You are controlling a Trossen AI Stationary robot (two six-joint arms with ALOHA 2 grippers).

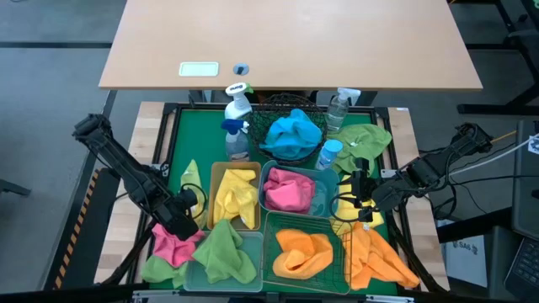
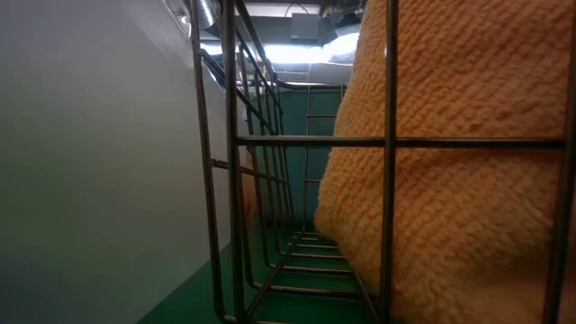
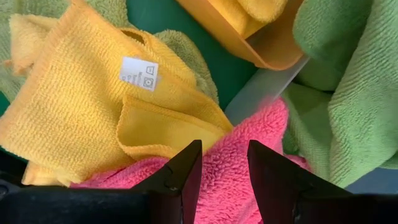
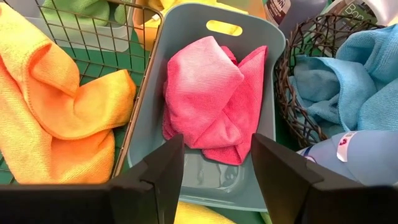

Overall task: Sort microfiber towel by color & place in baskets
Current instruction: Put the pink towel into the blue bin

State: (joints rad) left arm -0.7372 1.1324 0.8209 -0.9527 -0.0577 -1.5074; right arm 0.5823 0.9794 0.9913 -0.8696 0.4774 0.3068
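Observation:
The pink towel's fold (image 3: 264,121) stands up next to the yellow towel's edge, so I expect the pink towel to come off on its own and hang limp when I lift it.
My left gripper (image 1: 182,215) (image 3: 224,167) stands open, pointing down over a loose pink towel (image 1: 171,244) (image 3: 264,127) at the table's near left. Beside that towel lies a yellow towel (image 3: 81,106) with a white tag. My right gripper (image 1: 358,199) (image 4: 214,163) hangs open and holds nothing, above the near right corner of the teal bin (image 1: 268,175) (image 4: 186,37), which has a pink towel (image 4: 208,93) in it. The amber bin (image 1: 212,181) holds yellow towels, and the pale-green bin (image 1: 253,246) a green towel. An orange towel is in the bronze-brown wire basket (image 1: 341,252), a blue one in the round black basket (image 1: 278,105).
Several spray bottles (image 1: 238,101) (image 1: 338,108) stand around the black basket at the back. Loose towels lie on the table: orange (image 1: 377,259) at the near right, green (image 1: 368,141) at the far right, green (image 1: 160,269) at the near left. A wooden tabletop (image 1: 337,42) lies beyond.

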